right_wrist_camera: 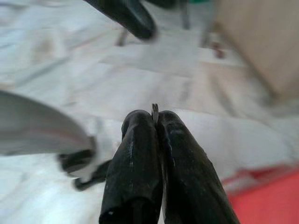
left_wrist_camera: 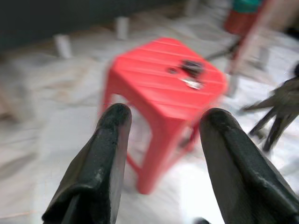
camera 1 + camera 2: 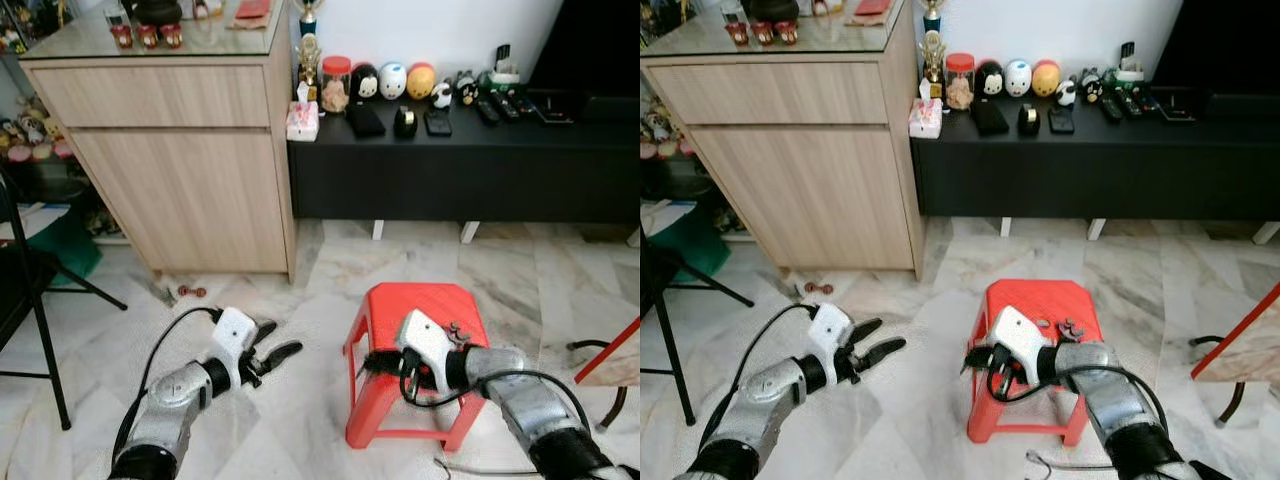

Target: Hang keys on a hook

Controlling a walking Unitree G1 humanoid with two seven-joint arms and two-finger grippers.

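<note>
Dark prongs spread out under my right gripper, so the other keys should hang from a ring when I carry a key by its tip.
A small bunch of keys point(image 3: 459, 330) lies on top of a red plastic stool point(image 3: 400, 300), toward its right side; the left wrist view shows the keys point(image 2: 191, 70) dark and silvery. My right gripper point(image 3: 374, 362) hovers at the stool's left edge, pointing left. Its fingers are shut, with a thin metal piece point(image 1: 154, 110) pinched at the tips. What that piece belongs to is hidden. My left gripper point(image 3: 284, 337) hangs open and holds nothing, low over the marble floor to the left of the stool.
A wooden cabinet point(image 3: 180, 160) stands at the back left, and a low black console point(image 3: 460, 170) with figurines and remotes runs along the back. A black chair frame point(image 3: 40, 330) is at far left, and a red-edged frame point(image 3: 610, 350) at far right.
</note>
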